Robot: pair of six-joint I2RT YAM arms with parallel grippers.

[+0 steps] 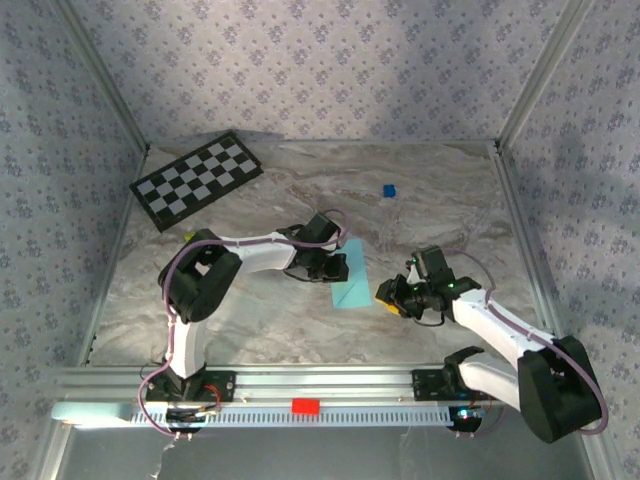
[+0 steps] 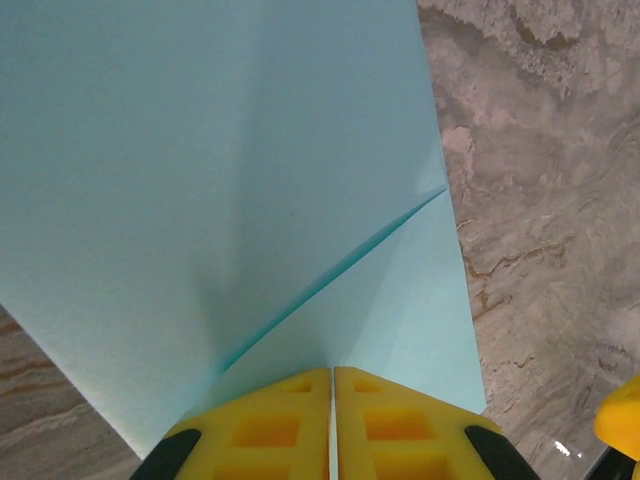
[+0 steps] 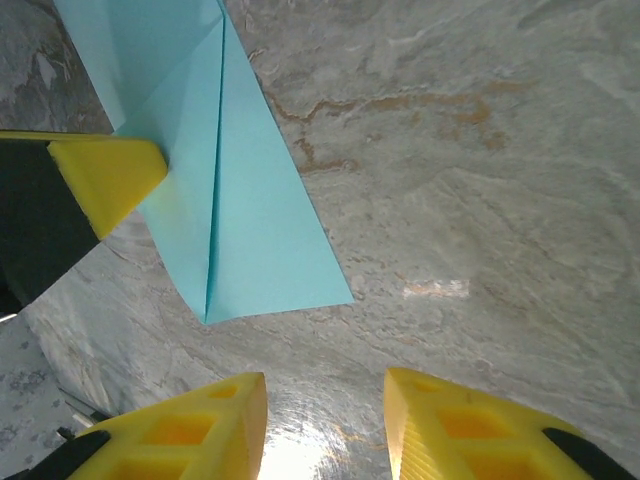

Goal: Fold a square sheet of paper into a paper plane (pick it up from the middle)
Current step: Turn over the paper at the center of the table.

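The end of my left gripper is holding the paper (image 3: 187,170) still beside its long crease. My right gripper stays open and moves next until its fingers are on both sides of that crease (image 3: 217,165), and then close.
The light sky-blue sheet of paper (image 1: 350,283) lies partly folded on the marble table, with a long crease ending in a point. In the left wrist view the paper (image 2: 250,150) spreads ahead of my left gripper (image 2: 332,375), a folded flap edge running diagonally across it. The left gripper (image 1: 335,268) is shut, its yellow tips down on the paper's edge; no clear pinch shows. In the right wrist view a left fingertip (image 3: 105,175) rests on the paper (image 3: 250,220). My right gripper (image 3: 325,385) stands open over bare table, just short of the paper's pointed corner.
A black-and-white checkerboard (image 1: 197,178) lies at the back left. A tiny blue cube (image 1: 389,190) sits at the back, right of centre. Patterned walls close the table on three sides. A red piece (image 1: 305,405) sits on the front rail.
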